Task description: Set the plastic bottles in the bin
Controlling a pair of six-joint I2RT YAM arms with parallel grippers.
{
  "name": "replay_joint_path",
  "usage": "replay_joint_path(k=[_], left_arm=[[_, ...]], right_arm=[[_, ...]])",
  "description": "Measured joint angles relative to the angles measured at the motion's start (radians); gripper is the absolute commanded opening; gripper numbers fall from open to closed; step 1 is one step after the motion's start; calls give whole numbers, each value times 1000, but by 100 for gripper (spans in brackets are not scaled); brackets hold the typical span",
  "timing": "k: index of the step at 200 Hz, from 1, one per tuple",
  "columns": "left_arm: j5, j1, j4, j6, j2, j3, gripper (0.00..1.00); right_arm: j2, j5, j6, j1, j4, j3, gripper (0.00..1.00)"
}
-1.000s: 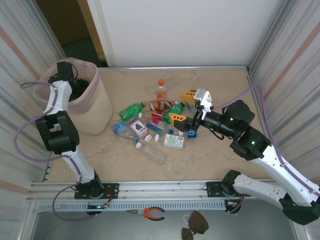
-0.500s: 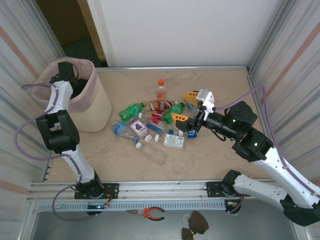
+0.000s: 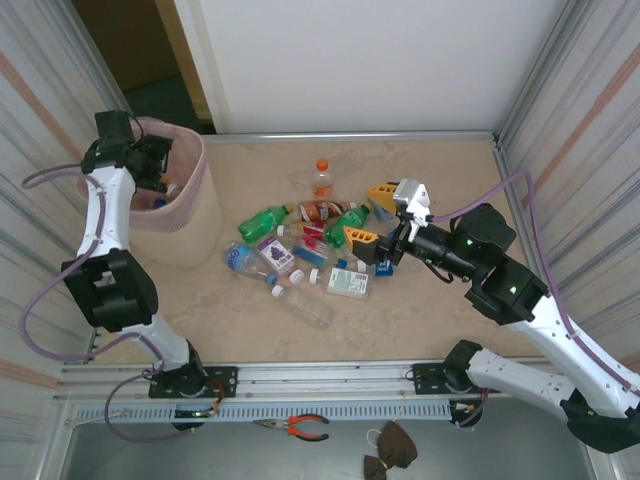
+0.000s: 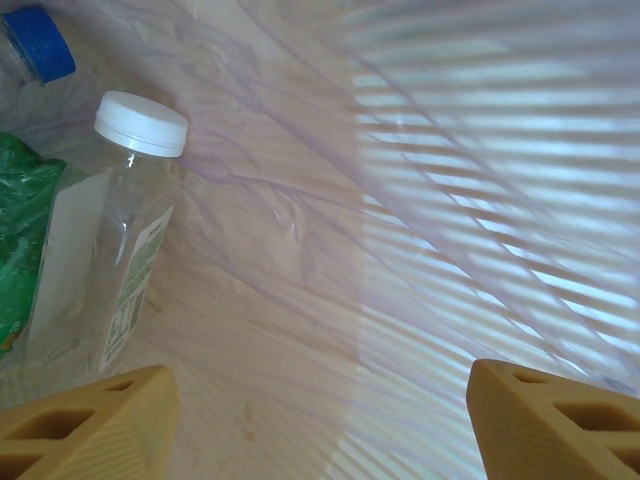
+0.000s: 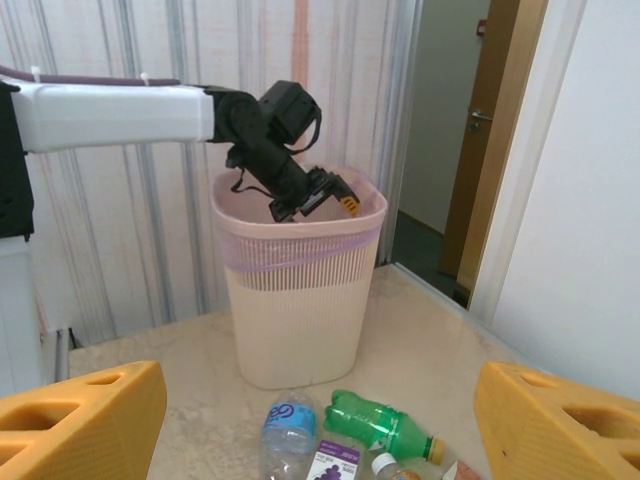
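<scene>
The bin (image 3: 184,178) is far across from my right gripper, so my right gripper should pick up the front clear bottle (image 3: 304,306) and hand it over to my left gripper.
My left gripper (image 3: 150,165) hangs open over the mouth of the beige, pink-lined bin (image 3: 190,225), with nothing between its fingers (image 4: 90,420). Below it in the bin lie a clear white-capped bottle (image 4: 110,250), a blue-capped one (image 4: 40,45) and something green (image 4: 20,240). Several plastic bottles lie heaped mid-table, among them a green one (image 3: 262,220), an orange-capped one (image 3: 321,178) and a clear one (image 3: 305,305). My right gripper (image 3: 368,214) stands open just above the heap's right side, facing the bin (image 5: 300,310), a green bottle (image 5: 385,425) and a blue-labelled one (image 5: 288,430).
Striped, curtain-like walls close in the table on the left and right. A white panel stands at the back, with a doorway (image 5: 450,150) behind the bin. Red-handled pliers (image 3: 300,428) lie below the front rail.
The left arm has risen over the bin and its jaws have opened. The right arm has barely moved.
</scene>
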Motion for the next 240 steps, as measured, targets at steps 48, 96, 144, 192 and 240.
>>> replay_joint_path(k=[48, 96, 144, 192, 240], left_arm=[[12, 0, -1, -3, -86, 0, 76], [38, 0, 7, 28, -209, -1, 74], [90, 0, 93, 173, -380, -96, 77], [173, 0, 195, 332, -511, -240, 80], [262, 0, 230, 437, -573, -331, 79]], right_arm=[[-2, 0, 0, 0, -19, 0, 80], [15, -2, -2, 0, -91, 2, 80], [125, 8, -16, 24, -239, 31, 78], [307, 96, -30, 168, -392, 74, 76], [497, 173, 51, 262, -494, 76, 75]])
